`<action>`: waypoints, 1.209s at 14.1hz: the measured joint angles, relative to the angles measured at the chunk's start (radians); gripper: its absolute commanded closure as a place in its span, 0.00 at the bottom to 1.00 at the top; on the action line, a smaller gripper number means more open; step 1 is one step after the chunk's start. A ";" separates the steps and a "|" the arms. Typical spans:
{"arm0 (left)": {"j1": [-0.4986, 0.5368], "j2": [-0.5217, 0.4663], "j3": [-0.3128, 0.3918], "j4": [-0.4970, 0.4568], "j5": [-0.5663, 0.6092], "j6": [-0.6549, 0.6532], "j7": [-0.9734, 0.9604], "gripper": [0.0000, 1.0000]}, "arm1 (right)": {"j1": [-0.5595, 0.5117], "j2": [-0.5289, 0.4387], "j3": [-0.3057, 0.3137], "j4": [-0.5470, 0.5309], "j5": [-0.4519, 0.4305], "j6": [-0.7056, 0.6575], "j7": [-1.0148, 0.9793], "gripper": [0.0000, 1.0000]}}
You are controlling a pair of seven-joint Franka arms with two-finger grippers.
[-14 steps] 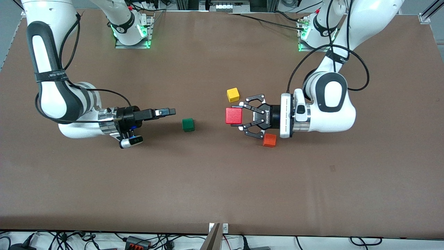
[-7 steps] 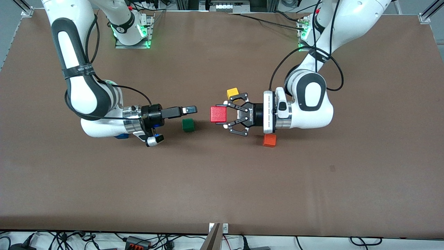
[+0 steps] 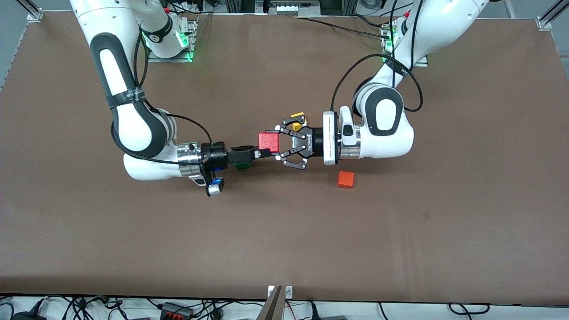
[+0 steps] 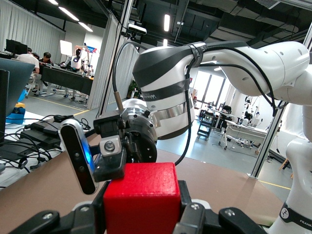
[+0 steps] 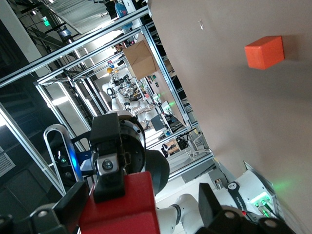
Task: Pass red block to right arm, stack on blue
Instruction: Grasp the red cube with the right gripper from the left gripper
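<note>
The robot can see only green, yellow and orange blocks on the table, so it should expect the blue block to be hidden under the white forearm (image 3: 154,169) behind its right gripper.
The red block (image 3: 268,141) hangs above the table's middle with my left gripper (image 3: 278,143) shut on it, its black claw fingers pressed on two opposite faces. In the left wrist view the red block (image 4: 141,197) fills the space between the jaws of the left gripper (image 4: 141,217). My right gripper (image 3: 262,152) has come up to the block and is open, the block lying between its spread fingers. One slim right finger (image 4: 109,158) lies against the block's upper corner. In the right wrist view the red block (image 5: 119,207) sits inside the open right gripper (image 5: 142,204). The blue block is hidden.
A green block (image 3: 241,166) lies on the table, partly covered by the right gripper. A yellow block (image 3: 297,126) shows under the left claw. An orange block (image 3: 345,179) (image 5: 264,52) lies nearer the front camera, toward the left arm's end. The brown table (image 3: 284,244) stretches wide.
Both arms have moved toward each other over the table's middle. The left gripper carried the red block along, and the right gripper reached the block.
</note>
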 measured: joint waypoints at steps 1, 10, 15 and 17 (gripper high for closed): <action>-0.001 0.000 0.000 0.000 0.000 0.002 0.000 1.00 | 0.003 0.000 0.000 0.005 0.000 0.000 0.010 0.00; -0.002 0.000 0.000 0.001 -0.004 0.006 0.000 1.00 | -0.020 -0.008 -0.018 0.006 -0.004 -0.108 0.022 0.01; -0.002 0.000 0.000 0.001 -0.004 0.008 0.000 1.00 | -0.015 -0.009 -0.018 0.005 -0.004 -0.107 0.023 0.13; -0.002 0.000 0.000 0.001 -0.004 0.009 0.000 1.00 | -0.013 -0.009 -0.017 0.005 -0.004 -0.107 0.023 0.51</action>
